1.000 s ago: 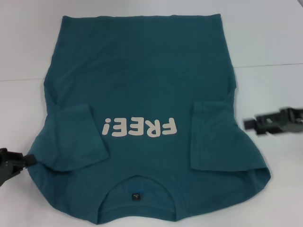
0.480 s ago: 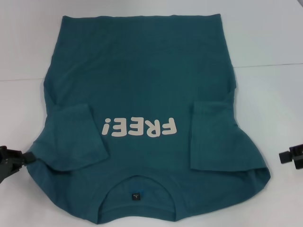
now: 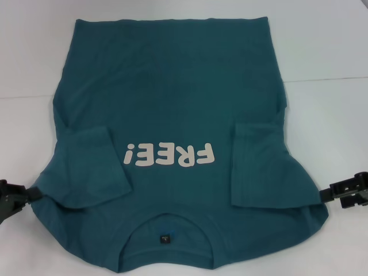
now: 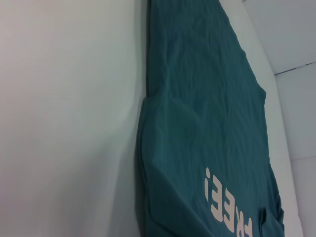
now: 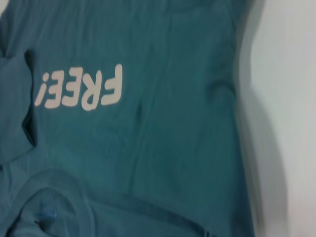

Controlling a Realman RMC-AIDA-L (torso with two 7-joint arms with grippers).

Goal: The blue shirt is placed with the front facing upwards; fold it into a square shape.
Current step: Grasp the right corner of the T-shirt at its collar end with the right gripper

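My right gripper's fingers point at the blue shirt's folded shoulder edge (image 3: 319, 214), directly opposite my left gripper. I should carry on moving inward until they close on that cloth (image 3: 309, 208).
The blue shirt (image 3: 172, 109) lies flat, front up, on the white table, with its collar (image 3: 167, 225) nearest me and the pale "FREE!" lettering (image 3: 171, 155) across the chest. Both short sleeves are folded inward onto the body. My left gripper (image 3: 29, 194) sits low at the shirt's left shoulder edge, touching the cloth. At the right shoulder edge is my right gripper (image 3: 332, 194). The left wrist view looks along the blue shirt (image 4: 207, 123) from its side. The right wrist view shows the lettering (image 5: 81, 89) and the collar (image 5: 54, 197) from close by.
The white table (image 3: 322, 46) surrounds the shirt, with bare surface on both sides and beyond the hem. A thin seam line (image 3: 328, 79) crosses the table on the right, and another (image 3: 26, 96) on the left.
My right gripper has dropped from beside the right sleeve, swung out toward the frame's edge, then come in to the shirt's right shoulder edge. The left gripper and shirt have barely moved.
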